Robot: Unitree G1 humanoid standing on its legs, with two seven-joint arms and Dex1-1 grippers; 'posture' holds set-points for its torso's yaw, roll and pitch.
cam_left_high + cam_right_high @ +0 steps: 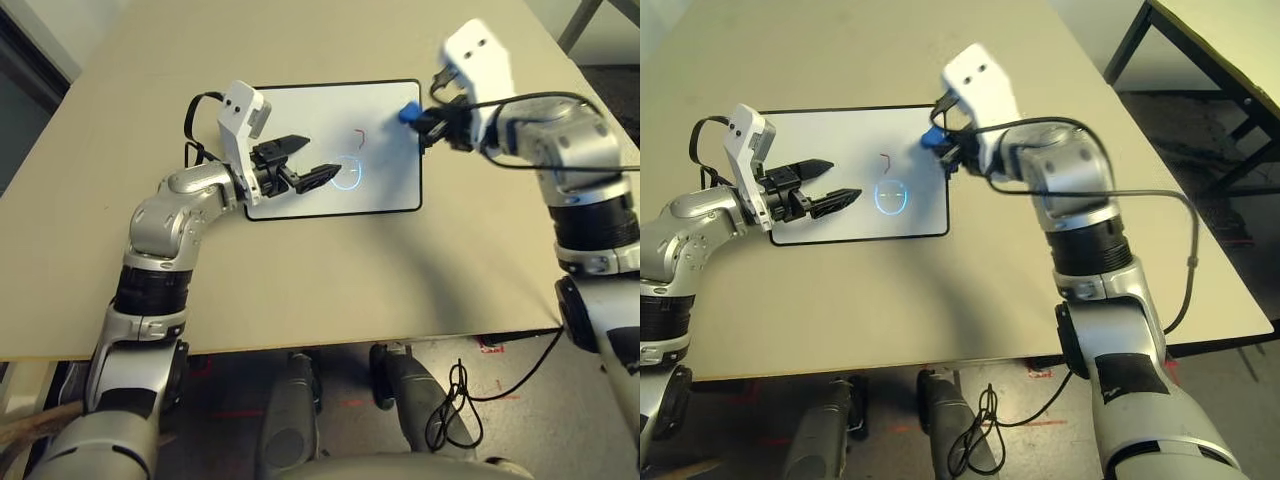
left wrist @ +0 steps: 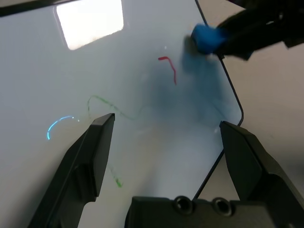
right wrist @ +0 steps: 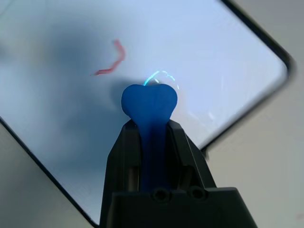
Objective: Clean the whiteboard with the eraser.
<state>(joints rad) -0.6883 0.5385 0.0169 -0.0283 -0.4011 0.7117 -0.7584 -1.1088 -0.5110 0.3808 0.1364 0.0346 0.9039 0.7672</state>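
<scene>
I should sweep my right gripper back inward and wipe the red squiggle, since it lies further in while the blue eraser is at the whiteboard's edge.
The whiteboard lies flat on the table, with a red squiggle and a thin green line drawn on it and a blue ring of light reflected in it. The blue eraser is pinched in my right gripper, which is shut on it at the board's far right edge. The eraser's tip hangs just over the white surface near the red squiggle; whether it touches I cannot tell. My left gripper hovers open over the board's middle, beside the blue ring, holding nothing.
The tan table extends well beyond the board on all sides; its front edge runs near my body. A second table's black leg stands on the right. A black cable hangs below the table edge.
</scene>
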